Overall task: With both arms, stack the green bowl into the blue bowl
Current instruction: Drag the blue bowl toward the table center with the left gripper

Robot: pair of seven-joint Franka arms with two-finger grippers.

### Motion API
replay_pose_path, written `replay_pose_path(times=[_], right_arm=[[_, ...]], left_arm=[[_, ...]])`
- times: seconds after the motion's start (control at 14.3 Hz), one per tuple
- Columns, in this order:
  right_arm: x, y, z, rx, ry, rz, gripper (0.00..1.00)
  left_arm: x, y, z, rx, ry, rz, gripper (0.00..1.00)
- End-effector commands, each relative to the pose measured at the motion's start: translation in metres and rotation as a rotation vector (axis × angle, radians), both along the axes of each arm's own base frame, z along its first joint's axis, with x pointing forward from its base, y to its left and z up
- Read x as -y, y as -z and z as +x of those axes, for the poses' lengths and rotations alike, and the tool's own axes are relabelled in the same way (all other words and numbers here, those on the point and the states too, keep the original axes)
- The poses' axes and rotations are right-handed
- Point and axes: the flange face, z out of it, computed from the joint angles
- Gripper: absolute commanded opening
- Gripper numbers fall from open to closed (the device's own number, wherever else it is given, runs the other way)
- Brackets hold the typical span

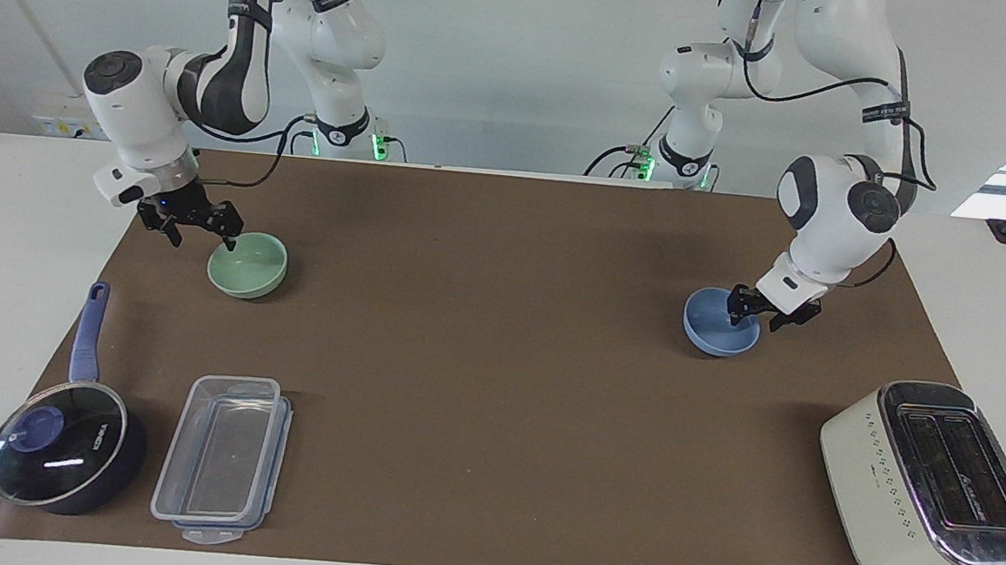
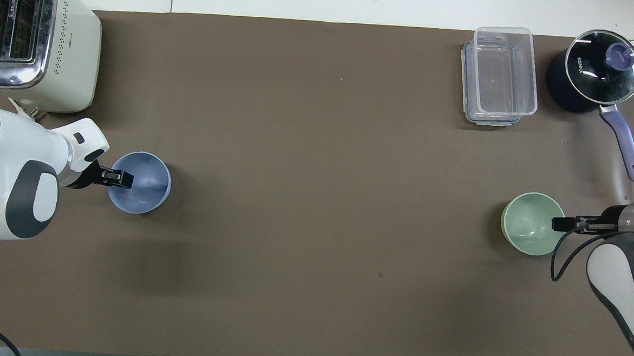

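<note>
The blue bowl far (image 2: 149,186) from my right gripper should be carried by my left gripper to the mat's middle (image 2: 301,204) before the green bowl goes in.
The green bowl (image 1: 248,266) stands upright on the brown mat toward the right arm's end; it also shows in the overhead view (image 2: 529,232). My right gripper (image 1: 200,240) (image 2: 560,224) is low at that bowl's outer rim, open, with one finger over the inside and one outside. The blue bowl (image 1: 718,324) (image 2: 143,184) stands upright toward the left arm's end. My left gripper (image 1: 755,321) (image 2: 120,178) is low at its outer rim, closing, with the rim between its fingers. Neither bowl is lifted.
A cream toaster (image 1: 931,484) (image 2: 34,38) stands farther from the robots than the blue bowl. A clear lidded container (image 1: 223,458) (image 2: 499,73) and a dark blue saucepan with a glass lid (image 1: 60,453) (image 2: 599,70) lie farther out than the green bowl.
</note>
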Motion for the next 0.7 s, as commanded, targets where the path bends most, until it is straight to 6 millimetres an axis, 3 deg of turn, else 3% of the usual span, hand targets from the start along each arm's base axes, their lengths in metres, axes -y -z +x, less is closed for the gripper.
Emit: replay_pose_path(times=[0.0,0.07,0.14,0.35,0.42,0.49,0.56,0.63], right_arm=[[0.009,0.029,-0.003,0.017,-0.024,0.001,1.0],[0.006,0.032,-0.005,0.02,-0.032,0.0,0.99],[0.002,0.035,-0.006,0.017,-0.032,0.002,0.96],[-0.003,0.036,-0.007,0.026,-0.013,0.0,0.88],[-0.002,0.037,-0.007,0.032,-0.012,-0.002,0.8],[-0.001,0.037,-0.007,0.034,-0.01,-0.003,0.49],[-0.002,0.036,-0.006,0.034,-0.003,-0.002,0.14],[-0.003,0.037,-0.006,0.031,0.025,0.0,0.0]], left_arm=[[0.0,0.004,-0.003,0.014,0.029,0.001,0.36],[-0.001,0.004,-0.004,0.012,0.027,0.001,0.09],[-0.001,0.004,-0.004,0.011,0.026,0.001,0.0],[0.0,0.0,-0.001,0.005,0.018,0.0,0.0],[0.002,-0.005,0.006,-0.003,0.011,-0.008,0.0],[0.006,-0.012,0.016,-0.033,-0.003,-0.029,0.0],[0.016,-0.032,0.031,-0.049,-0.02,-0.055,0.0],[0.037,-0.051,0.044,-0.07,-0.042,-0.081,0.0]])
